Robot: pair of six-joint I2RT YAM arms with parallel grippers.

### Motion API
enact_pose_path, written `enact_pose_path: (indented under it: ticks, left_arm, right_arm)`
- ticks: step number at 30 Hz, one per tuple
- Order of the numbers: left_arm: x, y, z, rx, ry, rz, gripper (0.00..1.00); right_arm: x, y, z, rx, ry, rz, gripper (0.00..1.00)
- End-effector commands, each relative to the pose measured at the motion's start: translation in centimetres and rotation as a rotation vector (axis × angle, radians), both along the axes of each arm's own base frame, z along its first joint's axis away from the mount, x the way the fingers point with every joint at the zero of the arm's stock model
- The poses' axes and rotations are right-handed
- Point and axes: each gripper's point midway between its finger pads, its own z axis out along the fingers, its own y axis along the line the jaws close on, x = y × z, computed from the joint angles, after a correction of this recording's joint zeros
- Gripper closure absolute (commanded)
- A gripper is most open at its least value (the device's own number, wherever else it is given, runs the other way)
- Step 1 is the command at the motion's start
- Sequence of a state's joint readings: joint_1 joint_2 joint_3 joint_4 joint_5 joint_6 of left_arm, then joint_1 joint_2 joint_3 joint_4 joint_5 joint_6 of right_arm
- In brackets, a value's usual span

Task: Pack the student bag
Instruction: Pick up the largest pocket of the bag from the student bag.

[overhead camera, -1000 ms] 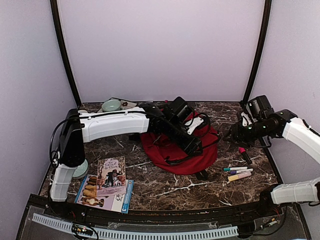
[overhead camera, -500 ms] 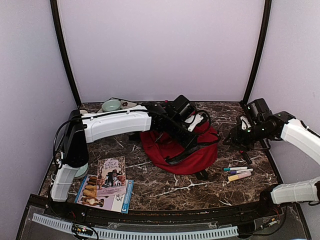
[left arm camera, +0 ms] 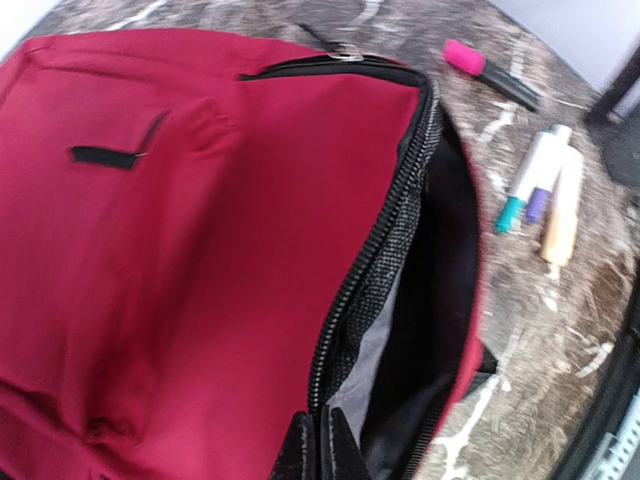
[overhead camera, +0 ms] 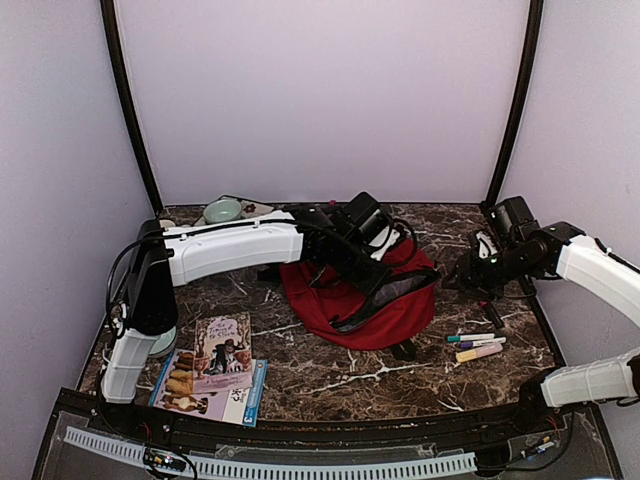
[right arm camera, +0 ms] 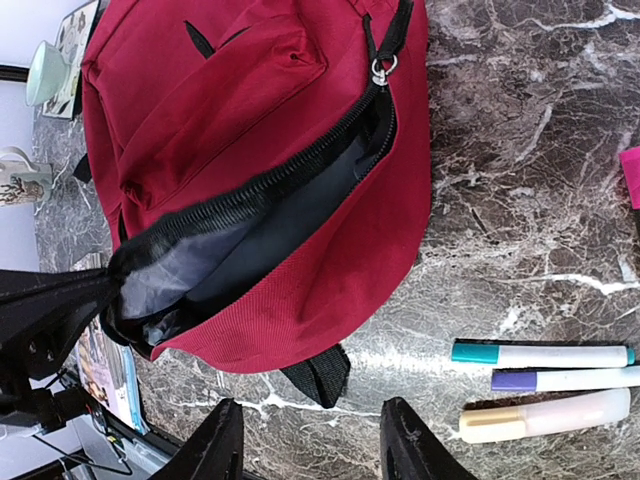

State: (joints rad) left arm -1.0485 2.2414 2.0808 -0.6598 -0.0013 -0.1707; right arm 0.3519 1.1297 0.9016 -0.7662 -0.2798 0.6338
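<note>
The bag's opening (overhead camera: pixel 405 286) is narrow toward the zipper pull. My right gripper should take hold of the bag's upper edge there (overhead camera: pixel 414 272) and spread it together with my left gripper before packing.
The red student bag (overhead camera: pixel 392 322) lies in the middle of the table, its main zipper undone. My left gripper (overhead camera: pixel 378 288) reaches over it and is shut on the zippered upper edge of the opening (left arm camera: pixel 345 330). That edge is held up, so the dark, grey-lined inside (right arm camera: pixel 250 245) shows. The left wrist view has the fingertips (left arm camera: pixel 305 455) pinched together on the zipper tape. My right gripper (right arm camera: pixel 312 440) hovers open to the right of the bag (right arm camera: pixel 250 90), above bare table by a black strap end (right arm camera: pixel 318 375), with nothing between its fingers.
Teal, purple and cream markers (overhead camera: pixel 476 346) lie side by side right of the bag, with a pink highlighter (left arm camera: pixel 488 70) behind them. Books (overhead camera: pixel 215 375) are stacked at the front left. A green bowl (overhead camera: pixel 222 210) stands at the back left.
My left gripper closed on the bag's zipper edge and raised it, so the mouth gapes wider. The right arm drifted slightly left and lower, its jaws unchanged.
</note>
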Motion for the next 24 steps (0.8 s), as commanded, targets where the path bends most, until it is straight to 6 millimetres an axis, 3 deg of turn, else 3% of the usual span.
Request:
enact_pose_path:
  ticks: [1,6,10,15,24]
  left_arm:
    - [2.1,2.5,4.0,0.016,-0.117,0.141,1.0]
    - [6.0,5.5,4.8,0.025,-0.148,0.263,1.0]
    - [8.0,7.0,5.7,-0.006,-0.148,0.316,1.0]
    - [8.0,6.3,6.8,-0.058,-0.138,0.294,1.0]
    - [7.2,5.5,9.7,-0.193,-0.075,0.326,1.0]
  right_arm:
    - [0.3,0.7,0.1,0.025,-0.019,0.016,0.53]
    - [0.2,1.0,0.0,0.044,-0.017,0.024,0.53]
    - [0.4,2.7,1.4,0.125,-0.047,0.084,0.53]
    - [0.9,5.6,3.0,0.203,-0.097,0.163,0.57]
    - [0.7,8.5,-0.3,0.304,-0.069,0.174,0.66]
